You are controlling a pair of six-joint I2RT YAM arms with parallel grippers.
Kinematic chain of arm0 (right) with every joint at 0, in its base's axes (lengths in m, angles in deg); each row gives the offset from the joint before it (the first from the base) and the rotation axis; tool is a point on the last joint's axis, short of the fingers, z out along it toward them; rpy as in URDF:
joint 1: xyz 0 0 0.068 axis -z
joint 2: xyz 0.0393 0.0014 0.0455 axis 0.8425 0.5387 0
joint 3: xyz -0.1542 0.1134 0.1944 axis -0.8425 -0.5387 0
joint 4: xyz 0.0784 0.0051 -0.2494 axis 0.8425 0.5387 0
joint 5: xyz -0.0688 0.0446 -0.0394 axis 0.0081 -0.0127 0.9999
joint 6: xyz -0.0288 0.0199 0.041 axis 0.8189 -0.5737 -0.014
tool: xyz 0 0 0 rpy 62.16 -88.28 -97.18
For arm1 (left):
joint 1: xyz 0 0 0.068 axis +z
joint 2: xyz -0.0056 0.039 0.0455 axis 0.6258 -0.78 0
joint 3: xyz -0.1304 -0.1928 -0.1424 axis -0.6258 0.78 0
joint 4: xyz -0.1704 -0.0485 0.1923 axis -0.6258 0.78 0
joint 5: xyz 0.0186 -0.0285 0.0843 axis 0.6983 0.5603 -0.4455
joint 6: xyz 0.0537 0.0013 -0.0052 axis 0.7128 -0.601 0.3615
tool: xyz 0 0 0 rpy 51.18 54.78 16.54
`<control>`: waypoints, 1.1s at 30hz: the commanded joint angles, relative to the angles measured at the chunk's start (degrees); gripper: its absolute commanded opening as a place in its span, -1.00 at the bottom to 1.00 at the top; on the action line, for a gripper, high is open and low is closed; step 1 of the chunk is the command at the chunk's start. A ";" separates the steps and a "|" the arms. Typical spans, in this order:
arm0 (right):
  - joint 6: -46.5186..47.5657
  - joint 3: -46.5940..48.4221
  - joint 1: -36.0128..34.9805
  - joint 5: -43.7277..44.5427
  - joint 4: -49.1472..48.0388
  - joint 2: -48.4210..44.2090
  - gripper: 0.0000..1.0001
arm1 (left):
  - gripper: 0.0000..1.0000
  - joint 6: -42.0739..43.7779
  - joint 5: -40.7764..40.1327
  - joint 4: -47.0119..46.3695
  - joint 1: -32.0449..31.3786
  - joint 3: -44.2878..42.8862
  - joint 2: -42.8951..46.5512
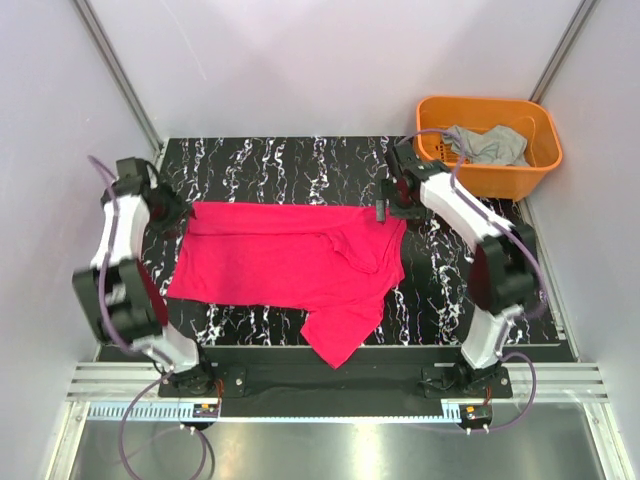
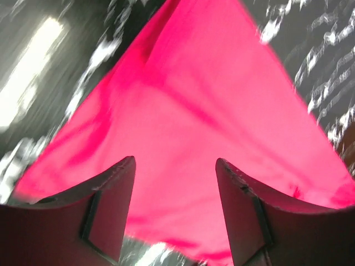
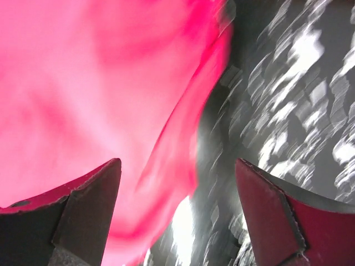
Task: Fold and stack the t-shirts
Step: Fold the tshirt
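The pink-red t-shirt (image 1: 265, 268) should turn into a long narrow piece when I fold its near edge over, and its sleeve should follow along, because the t-shirt's far side (image 1: 265, 220) already lies folded.
A pink-red t-shirt (image 1: 290, 265) lies spread across the black marbled table (image 1: 300, 160), one sleeve hanging towards the front edge. My left gripper (image 1: 183, 218) is open at the shirt's far left corner; the left wrist view shows its fingers (image 2: 113, 188) apart just above the cloth (image 2: 199, 105), holding nothing. My right gripper (image 1: 383, 210) is open at the shirt's far right corner; the right wrist view shows the shirt's edge (image 3: 166, 166) between the spread fingers (image 3: 94, 194), not pinched. A grey t-shirt (image 1: 488, 145) lies in the orange basket (image 1: 500, 180).
The orange basket stands on the table's back right corner. Grey walls with metal rails close in the back and sides. The arm bases sit on the metal rail at the near edge.
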 commanded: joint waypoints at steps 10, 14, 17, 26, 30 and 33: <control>-25.47 -32.96 -19.16 -30.27 -11.97 -32.06 0.65 | 0.24 3.33 0.56 0.86 16.42 24.37 14.58; -37.43 -41.75 -24.35 -29.22 -18.48 -35.76 0.41 | 0.05 4.22 0.56 0.16 18.01 24.29 11.24; -42.35 -47.11 -28.30 -28.96 -24.54 -36.29 0.29 | -0.01 4.92 -0.49 0.16 18.10 23.93 9.12; -46.75 -51.69 -31.48 -28.00 -29.13 -35.67 0.43 | 0.07 6.60 -3.22 -0.54 18.97 24.72 3.76; -52.36 -55.55 -32.70 -23.96 -29.65 -39.36 0.47 | -0.15 5.19 -4.62 -1.33 19.68 26.04 1.65; -56.24 -59.06 -34.02 -20.17 -31.84 -41.12 0.37 | -0.33 4.23 -5.24 -1.95 20.03 26.48 1.30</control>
